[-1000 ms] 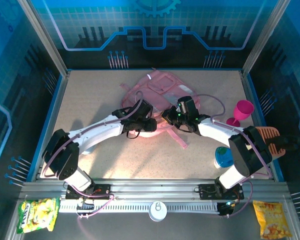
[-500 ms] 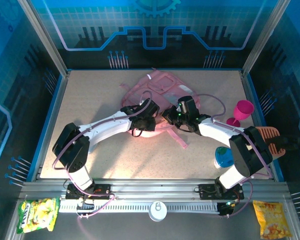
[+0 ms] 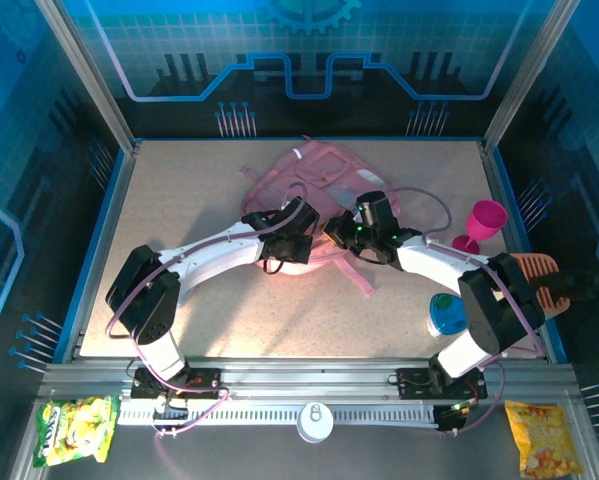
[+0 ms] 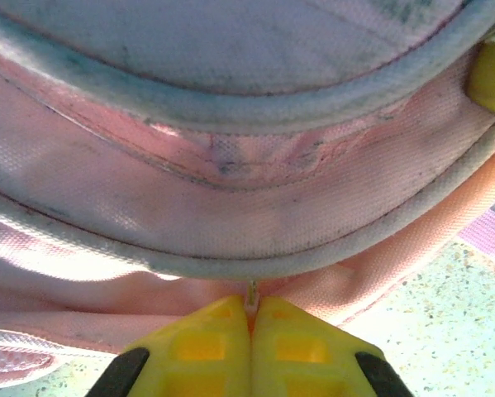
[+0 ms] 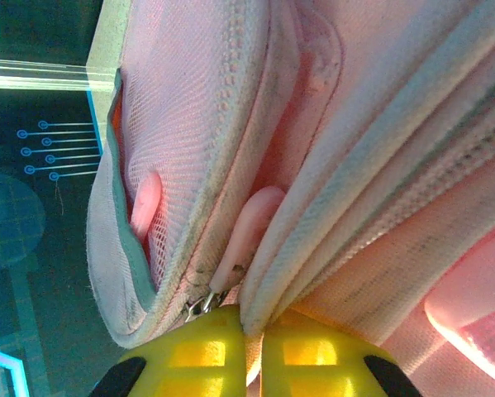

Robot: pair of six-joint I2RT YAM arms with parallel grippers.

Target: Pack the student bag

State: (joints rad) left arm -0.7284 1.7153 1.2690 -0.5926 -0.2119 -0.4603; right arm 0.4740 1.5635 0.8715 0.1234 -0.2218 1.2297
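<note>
My right gripper is bunching up the bag's corded edge, and the bag lies crooked. My right gripper should open, let the bag straighten out and take hold beside the mesh pocket.
The student bag, a soft pink backpack with pale trim, lies at the middle back of the table. My left gripper sits at its near edge. In the left wrist view the left gripper is shut on a thin zip tab that hangs under the bag's grey piping. My right gripper is at the bag's near right side. Seen from the right wrist, the right gripper is shut on a fold of the bag's pale corded edge, beside a pink zip pull.
A magenta goblet stands at the right. A blue round pouch and an orange object lie near the right arm's base. Two snack packets lie in front of the rail. A pink strap trails onto the table.
The left arm has swung right, bringing its gripper in against the bag's near edge. The right gripper has not moved.
</note>
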